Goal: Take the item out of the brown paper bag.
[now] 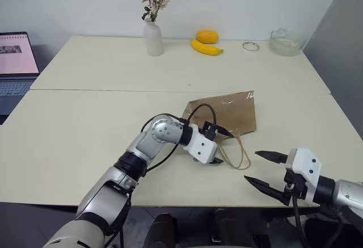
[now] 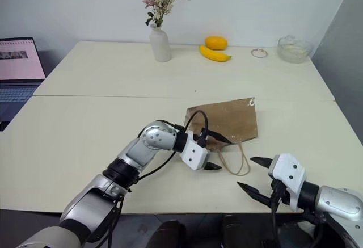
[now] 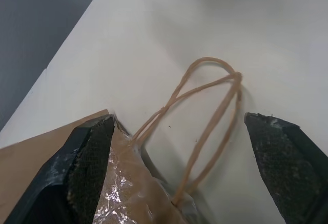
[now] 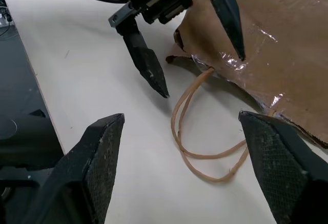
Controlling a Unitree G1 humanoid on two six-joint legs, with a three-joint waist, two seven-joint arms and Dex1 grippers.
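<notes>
The brown paper bag (image 1: 233, 112) will open wide when I pull its handles apart, because the tan cord handles (image 1: 244, 151) lie as separate loops at the bag's opening.
The brown paper bag (image 1: 227, 113) lies flat on the table with its mouth toward the front edge. Its two tan cord handles (image 1: 238, 152) trail on the tabletop. My left gripper (image 1: 220, 146) is open at the bag's mouth. One black finger (image 4: 230, 19) lies over the bag's upper side, and the other finger (image 4: 146, 65) is just off the table beside the mouth. My right gripper (image 1: 253, 166) is open to the right of the handles, near the front edge, with nothing between its fingers. The item is hidden.
At the back of the table stand a white vase of dried flowers (image 1: 153, 37), a banana (image 1: 206, 47), an orange fruit (image 1: 207, 35), a small ring (image 1: 250, 46) and a glass bowl (image 1: 285, 42). A laptop (image 1: 14, 61) sits at the far left.
</notes>
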